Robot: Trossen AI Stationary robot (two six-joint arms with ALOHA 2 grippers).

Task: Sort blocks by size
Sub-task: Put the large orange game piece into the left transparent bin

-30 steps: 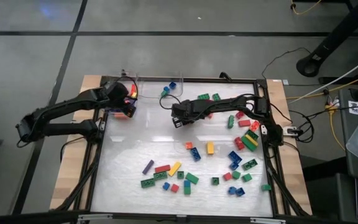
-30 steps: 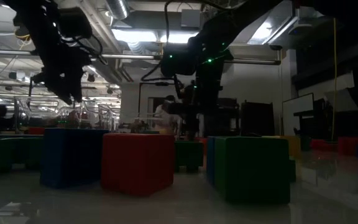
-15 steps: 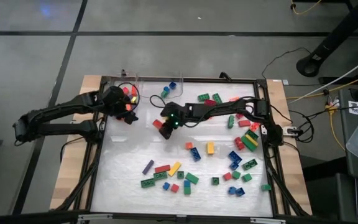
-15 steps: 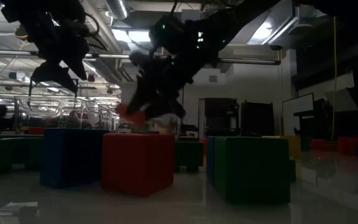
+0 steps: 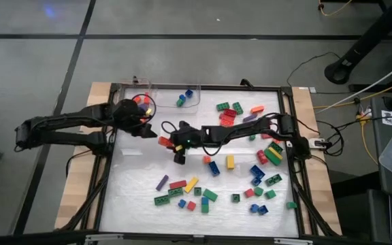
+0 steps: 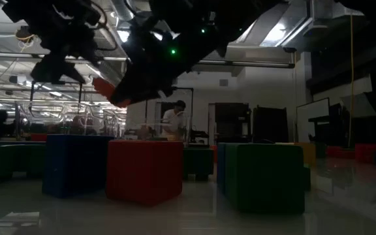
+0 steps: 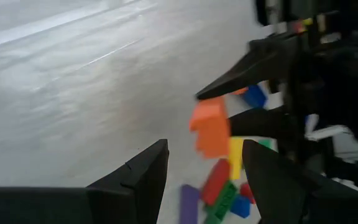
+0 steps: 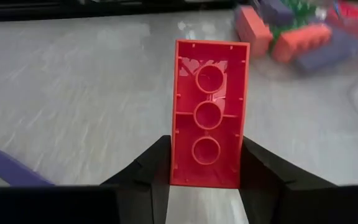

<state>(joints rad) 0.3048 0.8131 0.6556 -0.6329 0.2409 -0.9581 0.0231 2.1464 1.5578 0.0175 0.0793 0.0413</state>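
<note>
The red brick is in my right gripper, short of the clear bin on my left gripper's side, so my left gripper should take hold of the brick's loose end.
My right gripper is shut on a long red brick above the mat's left middle; the brick also shows in the high view and the low view. My left gripper is open and empty just left of the brick, its fingers pointing toward it. In the left wrist view the brick looks orange. Many other blocks lie flat on the mat at the right and near side. My right gripper pinches the red brick by its two long sides at the end nearest the wrist, between the two fingers. The fingers come roughly level from the table's right and lie along the brick. The brick sticks out past the fingertips, its hollow underside facing the wrist camera, lifted clear of the mat.
Two clear bins stand at the mat's far edge, one holding red and yellow blocks, one holding blue and green ones. A dark frame rims the mat. A purple brick and a red one lie near the front.
My right gripper has gone up and toward the table's left edge with the red brick, which is now lifted clear. My left gripper has risen and drawn a little toward the near edge, away from the bin.
</note>
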